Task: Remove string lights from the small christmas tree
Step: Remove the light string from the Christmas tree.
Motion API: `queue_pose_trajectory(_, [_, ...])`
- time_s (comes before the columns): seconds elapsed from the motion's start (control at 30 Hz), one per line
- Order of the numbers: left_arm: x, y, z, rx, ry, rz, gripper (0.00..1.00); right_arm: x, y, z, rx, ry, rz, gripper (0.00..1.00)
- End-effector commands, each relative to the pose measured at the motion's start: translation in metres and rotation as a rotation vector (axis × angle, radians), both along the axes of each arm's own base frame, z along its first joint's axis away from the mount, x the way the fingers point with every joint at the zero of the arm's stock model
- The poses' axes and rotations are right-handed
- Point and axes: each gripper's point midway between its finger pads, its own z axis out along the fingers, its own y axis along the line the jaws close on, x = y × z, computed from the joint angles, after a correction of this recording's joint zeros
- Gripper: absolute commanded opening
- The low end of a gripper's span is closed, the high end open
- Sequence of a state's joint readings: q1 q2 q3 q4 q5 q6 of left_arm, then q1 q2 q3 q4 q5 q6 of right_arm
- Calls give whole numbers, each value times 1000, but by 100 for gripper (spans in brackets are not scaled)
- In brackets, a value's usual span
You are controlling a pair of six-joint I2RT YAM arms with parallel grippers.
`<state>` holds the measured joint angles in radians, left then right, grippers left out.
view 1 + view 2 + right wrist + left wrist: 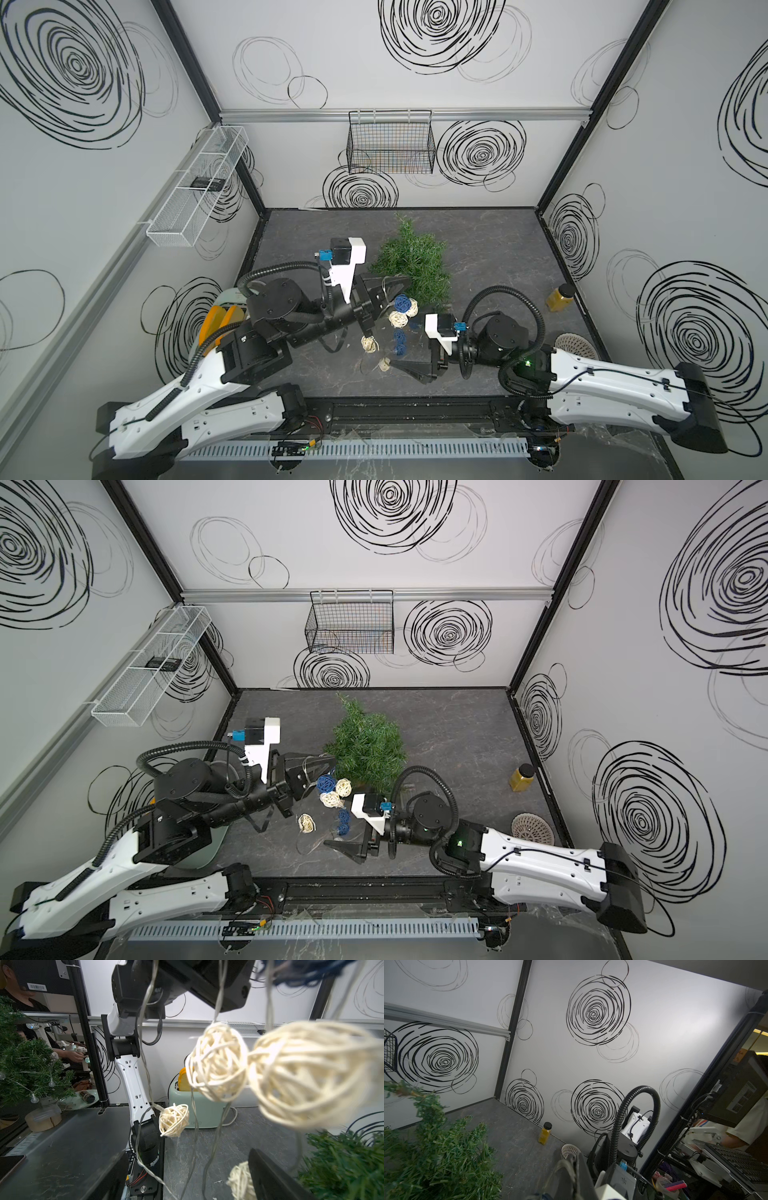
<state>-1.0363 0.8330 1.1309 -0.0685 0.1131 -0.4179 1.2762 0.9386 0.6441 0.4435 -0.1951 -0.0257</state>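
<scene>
The wire is looped over my left gripper's fingers, so next my right gripper takes hold of the dangling wires and pulls the string lights off while my left gripper opens.
The small christmas tree stands mid-table, bushy green, tip toward the back wall; its pot is hidden. The string lights, a pale wire with cream and dark blue woven balls, hang in a bunch in front of the tree. My left gripper is raised beside the tree and shut on the wire, which loops over its fingers. My right gripper is lower than the left, well above the table under the hanging balls, open wide. Wires dangle between its fingers, and one cream ball lies against a finger.
A yellow juice bottle and a white perforated basket stand by the right wall. A mint toaster sits at the left under my left arm. A black wire basket hangs on the back wall and a white mesh shelf on the left wall.
</scene>
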Motion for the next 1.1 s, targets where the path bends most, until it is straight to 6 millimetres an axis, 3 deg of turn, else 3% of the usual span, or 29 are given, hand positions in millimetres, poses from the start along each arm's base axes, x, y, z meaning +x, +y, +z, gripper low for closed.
queue_pose_trajectory(0.0, [1, 2, 21, -105, -6, 1, 0, -8, 3, 18, 69, -37, 38, 95])
queue_pose_trajectory(0.4, [8, 0, 38, -205, 20, 14, 0, -3, 8, 0, 37, -6, 20, 90])
queue_pose_trajectory(0.53, [8, -2, 44, -208, 9, 16, 0, -6, 10, -7, 12, 5, 41, 80])
queue_pose_trajectory(0.7, [10, -9, 42, -198, 21, 4, 0, -3, 7, -7, 18, 17, 20, 58])
queue_pose_trajectory(0.77, [12, -9, 44, -199, 20, 13, 0, -6, 6, -9, 12, 15, 32, 63])
queue_pose_trajectory(0.9, [12, -10, 51, -198, 10, 16, 0, -10, 7, -17, -14, 18, 55, 83])
queue_pose_trajectory(1.07, [12, -12, 62, -207, -2, 13, 0, -13, 6, -28, -39, 20, 70, 85])
